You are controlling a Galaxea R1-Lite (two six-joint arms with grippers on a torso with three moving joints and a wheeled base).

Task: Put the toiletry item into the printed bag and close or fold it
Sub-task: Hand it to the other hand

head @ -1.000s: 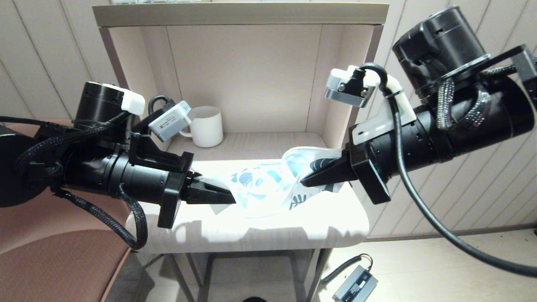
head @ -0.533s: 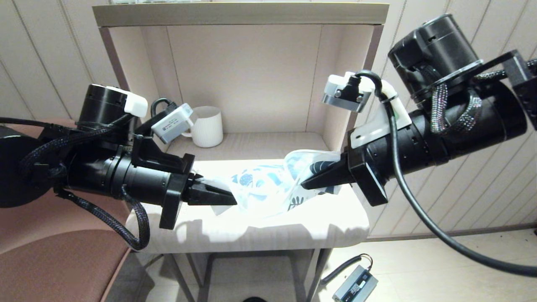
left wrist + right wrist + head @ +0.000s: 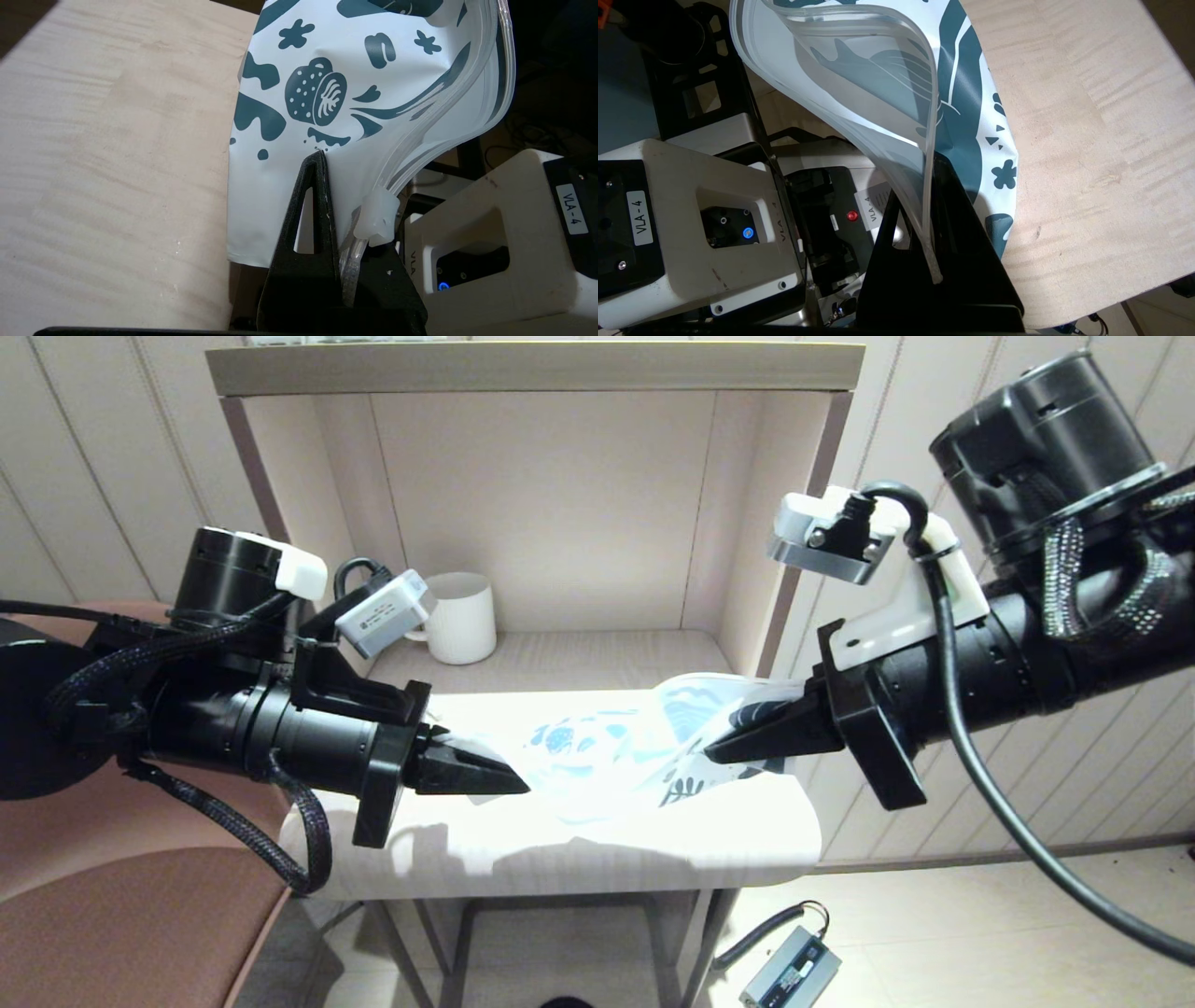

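My left gripper should carry the open printed bag (image 3: 611, 752) to the side, because the bag spans both grippers over the tabletop. My right gripper will then be free to take the toiletry item.
The printed bag (image 3: 616, 756) hangs stretched between both grippers just above the light wooden table (image 3: 709, 840). It is white and translucent with dark blue leaf and flower print (image 3: 317, 91). My left gripper (image 3: 518, 786) is shut on the bag's left end, beside the white slider (image 3: 377, 219). My right gripper (image 3: 714, 751) is shut on the bag's right end, pinching the zip strip (image 3: 927, 224). The bag's mouth (image 3: 859, 60) gapes open along the zip. The toiletry item is not visible in any view.
A white ribbed mug (image 3: 460, 616) stands at the back left of the shelf alcove. The alcove's side walls (image 3: 747, 569) close in behind the table. A brown seat (image 3: 121, 915) lies at the left. A small grey device (image 3: 789, 971) lies on the floor.
My right gripper has drawn to the right with its end of the bag, pulling the bag flatter and longer between the two grippers. The left gripper has stayed nearly still.
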